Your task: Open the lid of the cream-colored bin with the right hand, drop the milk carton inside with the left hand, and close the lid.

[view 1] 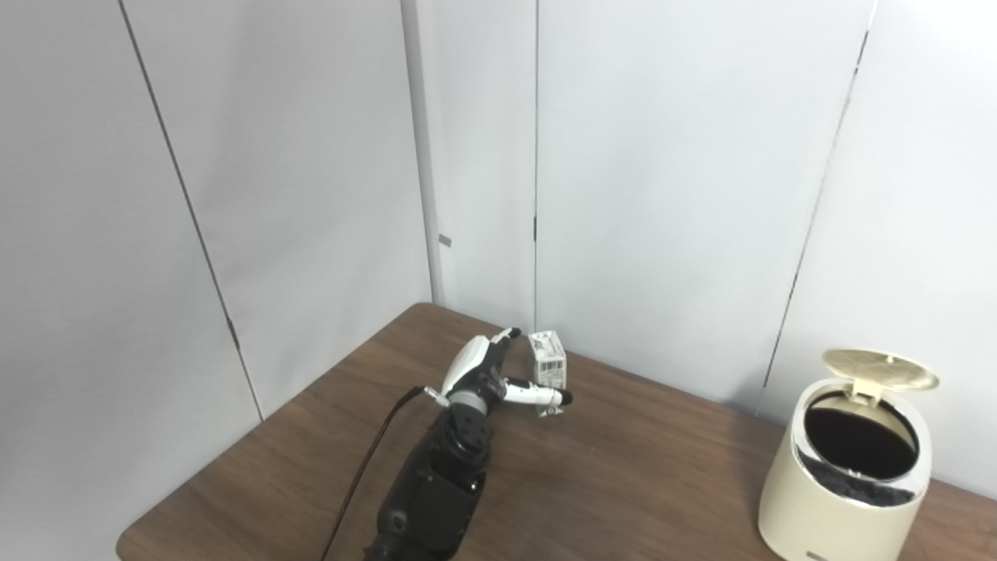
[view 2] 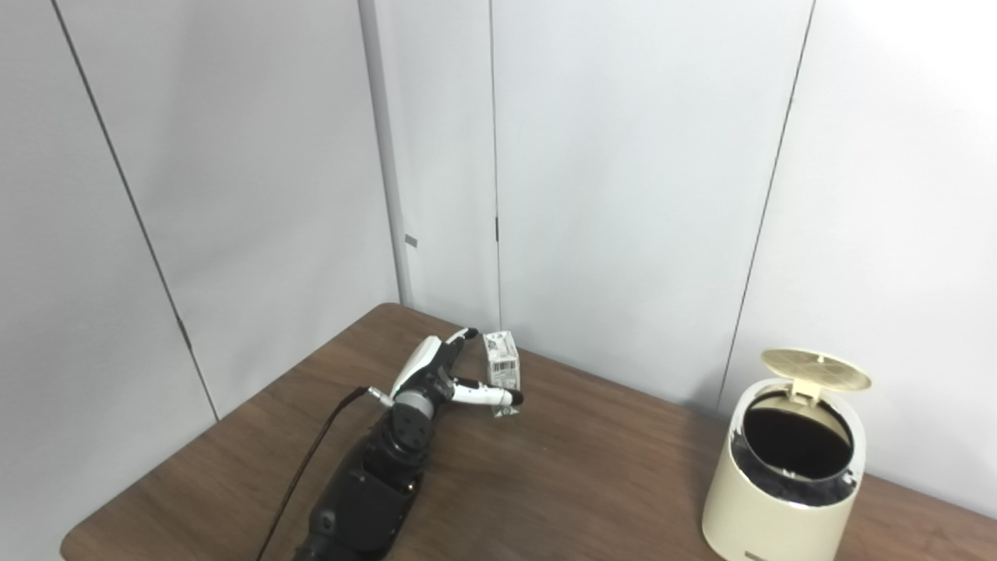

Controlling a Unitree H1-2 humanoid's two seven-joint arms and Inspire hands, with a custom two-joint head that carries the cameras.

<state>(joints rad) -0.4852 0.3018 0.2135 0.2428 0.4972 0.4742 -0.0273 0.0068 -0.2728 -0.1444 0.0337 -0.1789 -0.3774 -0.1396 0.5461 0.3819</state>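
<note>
The thumb crosses low and the fingers are higher up, so the milk carton will tip toward my left hand when I lift it.
A small white milk carton stands upright near the far edge of the brown table. My left hand is right beside it, fingers apart around it: the thumb lies across the carton's front and the other fingers reach behind its left side. The grip does not look closed. The cream-colored bin stands at the right of the table with its round lid flipped up, showing a dark liner inside. The carton and bin also show in the right eye view. My right hand is not in view.
White partition walls stand close behind the table on the far side and the left. The table's left corner is near the bottom left. A dark cable runs along my left arm.
</note>
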